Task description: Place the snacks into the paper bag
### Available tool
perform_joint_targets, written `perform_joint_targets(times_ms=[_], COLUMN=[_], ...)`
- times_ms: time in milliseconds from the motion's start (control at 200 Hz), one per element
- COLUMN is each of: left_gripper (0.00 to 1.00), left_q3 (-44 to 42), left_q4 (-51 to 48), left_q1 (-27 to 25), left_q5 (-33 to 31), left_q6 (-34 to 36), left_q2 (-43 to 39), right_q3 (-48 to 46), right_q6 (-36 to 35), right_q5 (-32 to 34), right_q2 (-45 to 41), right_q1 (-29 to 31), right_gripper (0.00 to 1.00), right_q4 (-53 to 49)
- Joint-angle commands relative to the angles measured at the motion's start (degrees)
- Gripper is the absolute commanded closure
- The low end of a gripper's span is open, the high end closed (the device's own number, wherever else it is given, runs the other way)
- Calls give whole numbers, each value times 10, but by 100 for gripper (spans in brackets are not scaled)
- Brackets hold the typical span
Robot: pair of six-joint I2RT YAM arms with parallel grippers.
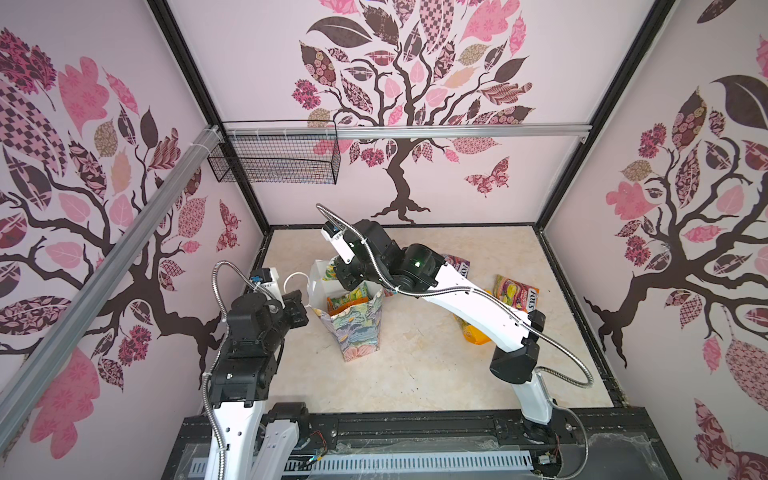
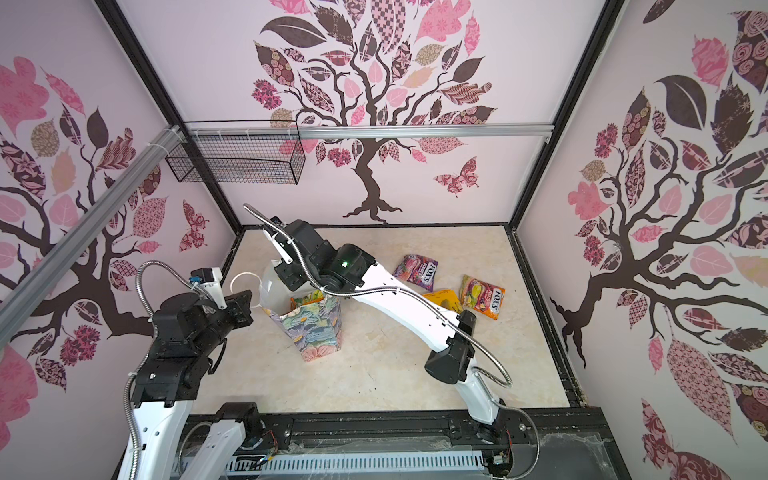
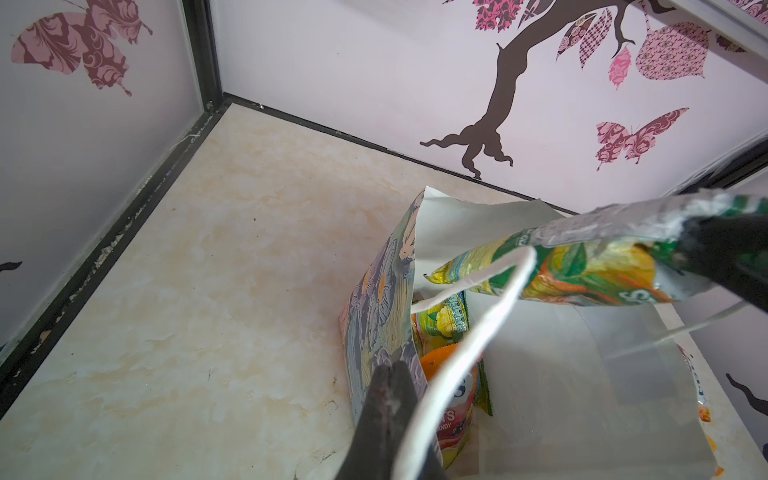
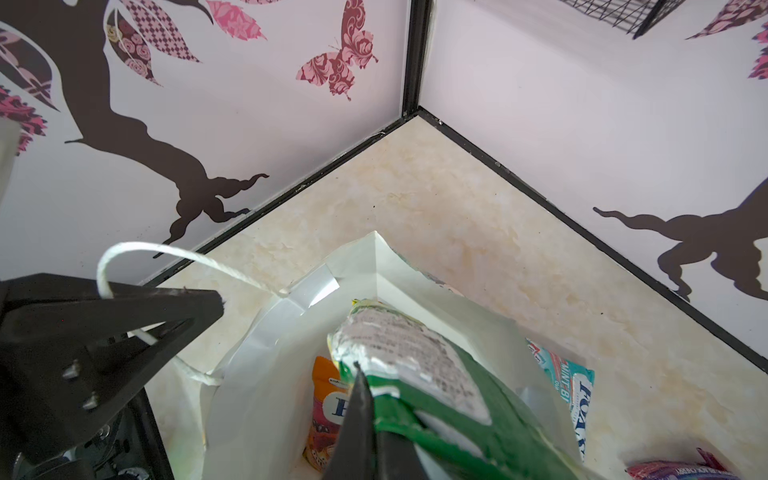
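Note:
The green pouch's loose end points into the paper bag's wide opening, so my right gripper should keep bringing the pouch down until it is below the bag's rim.
The floral paper bag stands open left of the floor's middle, and its white inside shows in the right wrist view. My right gripper hangs over the bag's mouth. It is shut on a green snack pouch whose free end points down into the opening. At the bag's left rim my left gripper is shut, with the bag's white cord handle pulled to it. An orange pouch and a yellow one stand inside the bag.
On the floor right of the bag lie a purple pouch, an orange-yellow FOX'S pouch and a yellow pouch partly under my right arm. A teal pouch lies beside the bag. A black wire basket hangs on the back rail.

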Motion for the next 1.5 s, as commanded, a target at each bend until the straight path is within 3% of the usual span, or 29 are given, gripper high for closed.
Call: perform_joint_targets(times_ms=[0, 855, 1495], left_gripper=[97, 97, 97], left_q3=[7, 7, 7], left_q4=[3, 5, 4], left_q1=[2, 2, 2], left_q5=[-5, -3, -8], left_q6=[3, 1, 2], left_q2=[-5, -4, -8], right_q3=[44, 82, 78], right_q6=[-26, -105, -93], right_q5=[-19, -6, -37], right_q2=[25, 99, 130], right_q1=[3, -15, -36], right_gripper=[100, 100, 100], right_q4=[8, 48, 45])
